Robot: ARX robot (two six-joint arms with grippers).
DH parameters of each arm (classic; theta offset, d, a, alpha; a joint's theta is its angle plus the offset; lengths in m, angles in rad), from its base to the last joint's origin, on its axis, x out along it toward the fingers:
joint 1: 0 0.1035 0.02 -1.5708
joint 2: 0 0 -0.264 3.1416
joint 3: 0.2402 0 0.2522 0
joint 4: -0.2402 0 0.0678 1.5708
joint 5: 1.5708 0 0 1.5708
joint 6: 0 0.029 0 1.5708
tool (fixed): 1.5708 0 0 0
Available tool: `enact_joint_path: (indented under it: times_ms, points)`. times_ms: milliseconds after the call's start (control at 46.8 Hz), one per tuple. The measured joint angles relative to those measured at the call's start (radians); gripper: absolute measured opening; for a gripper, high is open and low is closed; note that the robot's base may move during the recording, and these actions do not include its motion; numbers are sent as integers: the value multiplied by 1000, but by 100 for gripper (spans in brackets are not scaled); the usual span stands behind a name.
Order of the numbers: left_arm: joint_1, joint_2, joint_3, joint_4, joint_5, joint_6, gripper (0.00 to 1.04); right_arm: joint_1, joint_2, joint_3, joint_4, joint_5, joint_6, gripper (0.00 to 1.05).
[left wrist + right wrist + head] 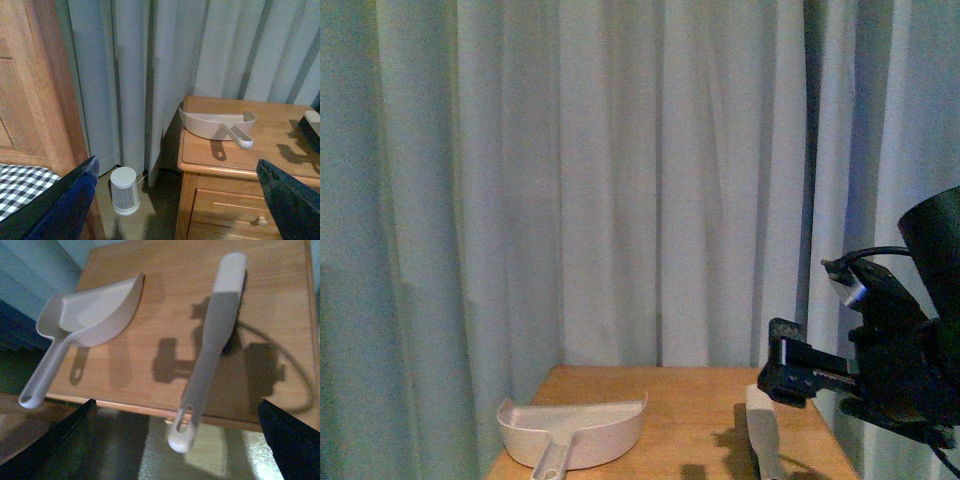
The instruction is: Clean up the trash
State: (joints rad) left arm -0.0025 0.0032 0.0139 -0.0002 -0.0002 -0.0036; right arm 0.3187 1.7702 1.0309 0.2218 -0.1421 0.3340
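My gripper will reveal a thick row of dark bristles underneath when it lifts the pale brush's head (224, 300), because a dark edge (233, 342) shows below it.
No crumpled paper wad shows in any view. A white dustpan (575, 430) lies on the wooden nightstand (690, 395) at its left side, handle over the front edge; it also shows in the left wrist view (215, 125) and the right wrist view (92, 315). A pale brush (765, 430) lies to its right, handle past the front edge, seen too in the right wrist view (212, 335). My right gripper (177, 440) is open and empty, held above the nightstand's front edge. My left gripper (180, 200) is open and empty, off the nightstand's left side.
Grey curtains (620, 180) hang behind the nightstand. In the left wrist view a small white ribbed appliance (124, 191) stands on the floor beside the nightstand, a wooden bed frame (35, 85) with checked bedding (22, 182) rises beyond it, and the nightstand drawer has a knob (259, 220).
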Motion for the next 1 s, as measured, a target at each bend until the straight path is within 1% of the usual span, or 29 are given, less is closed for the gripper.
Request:
enact_joint_path:
  times_ms: [85,171,299,427,683,1003]
  points:
    - [0,0,0,0,0,0,97,15,40,47,17,0,58,97]
    - [0,0,0,0,0,0,97,25,64,77,2,24,69,97]
    - [0,0,0,0,0,0,97,33,110,123,-74,89,54,97]
    - [0,0,0,0,0,0,97,34,162,159,-139,124,11,97]
    - [0,0,0,0,0,0,97,38,261,272,-220,142,-6,97]
    - [0,0,0,0,0,0,97,47,354,337,-251,172,23,97]
